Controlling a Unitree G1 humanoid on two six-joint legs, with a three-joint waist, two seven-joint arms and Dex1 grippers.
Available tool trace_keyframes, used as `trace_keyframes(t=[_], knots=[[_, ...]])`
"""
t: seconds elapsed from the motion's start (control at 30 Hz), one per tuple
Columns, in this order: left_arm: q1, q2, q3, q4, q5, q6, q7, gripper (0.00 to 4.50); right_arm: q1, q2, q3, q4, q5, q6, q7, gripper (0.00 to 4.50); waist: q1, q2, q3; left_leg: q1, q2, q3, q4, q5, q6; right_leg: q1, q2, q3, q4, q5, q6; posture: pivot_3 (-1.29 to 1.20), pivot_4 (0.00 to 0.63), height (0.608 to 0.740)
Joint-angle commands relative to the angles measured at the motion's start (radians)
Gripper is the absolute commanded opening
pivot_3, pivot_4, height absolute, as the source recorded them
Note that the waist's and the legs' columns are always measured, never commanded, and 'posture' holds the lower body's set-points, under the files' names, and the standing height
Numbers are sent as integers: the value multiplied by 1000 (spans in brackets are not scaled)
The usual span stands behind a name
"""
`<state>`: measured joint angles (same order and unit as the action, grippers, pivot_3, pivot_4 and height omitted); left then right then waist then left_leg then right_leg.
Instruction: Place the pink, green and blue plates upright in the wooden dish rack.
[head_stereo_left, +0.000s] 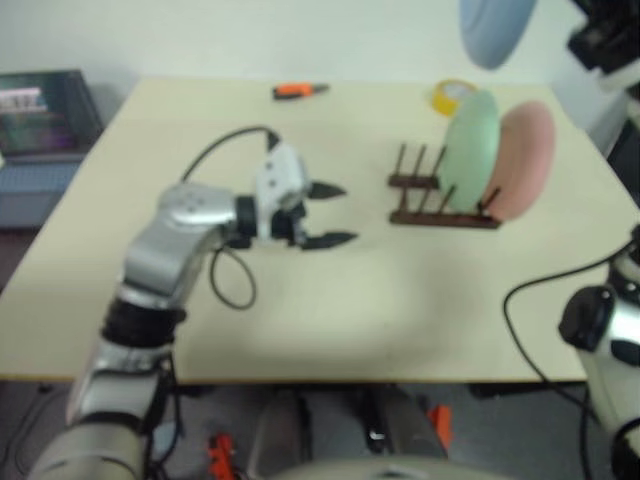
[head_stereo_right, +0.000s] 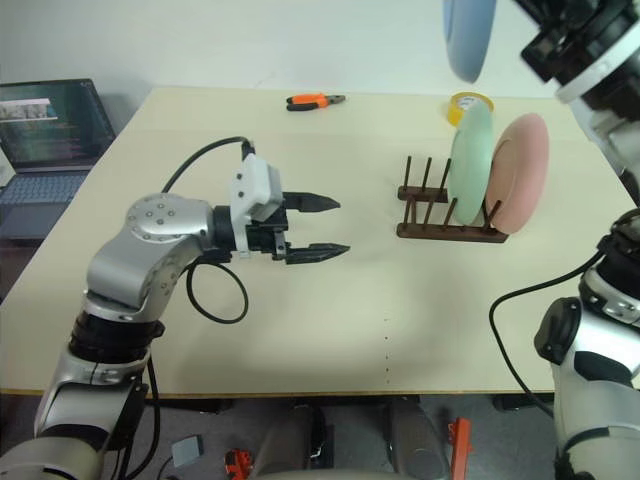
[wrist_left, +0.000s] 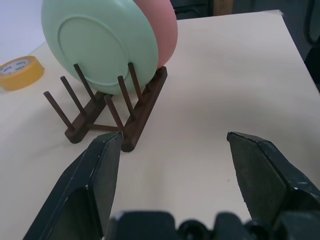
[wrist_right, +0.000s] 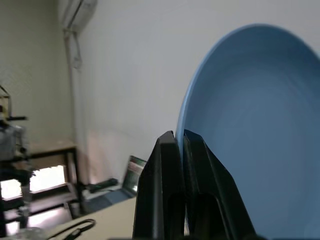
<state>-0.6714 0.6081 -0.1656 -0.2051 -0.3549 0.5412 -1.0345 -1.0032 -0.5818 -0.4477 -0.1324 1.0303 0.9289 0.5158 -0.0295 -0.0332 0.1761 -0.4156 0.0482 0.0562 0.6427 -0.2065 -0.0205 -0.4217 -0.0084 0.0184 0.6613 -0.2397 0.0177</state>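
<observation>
My right gripper should keep bringing the blue plate (head_stereo_right: 468, 38) down, as it hangs upright like the green plate, until its edge sits between the rack's free pegs (head_stereo_right: 424, 192).
The wooden dish rack (head_stereo_right: 445, 215) stands on the right half of the table. The green plate (head_stereo_right: 468, 165) and the pink plate (head_stereo_right: 520, 172) stand upright in its right-hand slots, the pink one outermost. High above the rack, the blue plate (head_stereo_right: 467, 35) hangs in the air with my right gripper (wrist_right: 179, 142) shut on its rim. My left gripper (head_stereo_right: 330, 226) hovers open over the table to the left of the rack, pointing at it, nothing between its fingers. The rack's left pegs (wrist_left: 65, 107) are free.
A yellow tape roll (head_stereo_right: 468, 103) lies behind the rack. Orange-handled pliers (head_stereo_right: 312, 101) lie at the far edge of the table. A laptop (head_stereo_right: 50, 125) sits off the table's left side. Black cables loop beside my left arm and at the right edge.
</observation>
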Motion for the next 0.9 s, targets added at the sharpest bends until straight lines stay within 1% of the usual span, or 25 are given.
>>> trace_keyframes(t=[0.03, 0.23, 0.7, 0.9], knots=[[-3, 6, 31, -43, -20, 1, 9, 3686, 16, 24, -7, -28, 74, 8, -30, 17, 0, 0, 0, -1, 0, 0, 0, 0, 0, 0, 0, 0, 0, 0, 0, 0, 150, 740], [-1, 10, 38, -46, -23, 2, 10, 3686, 66, 55, 27, 10, 68, -5, -45, 17, 0, 0, 0, 0, 0, 0, 0, 0, 0, 0, 0, 0, -1, 0, 0, 0, 150, 740], [5, 19, 48, -45, -16, 7, 28, 3686, 165, 104, 108, 86, -30, -66, -28, 17, -2, 0, 0, 0, 0, 0, -1, 0, 0, 0, 1, 0, -1, 0, 0, 0, 150, 740], [-2, 35, 74, -7, 7, 10, 66, 3686, 194, 118, 122, 102, -55, -75, -12, 17, -2, 0, 0, 0, 0, 0, -1, 0, 0, 0, 1, -1, -1, 0, 0, 0, 150, 740]])
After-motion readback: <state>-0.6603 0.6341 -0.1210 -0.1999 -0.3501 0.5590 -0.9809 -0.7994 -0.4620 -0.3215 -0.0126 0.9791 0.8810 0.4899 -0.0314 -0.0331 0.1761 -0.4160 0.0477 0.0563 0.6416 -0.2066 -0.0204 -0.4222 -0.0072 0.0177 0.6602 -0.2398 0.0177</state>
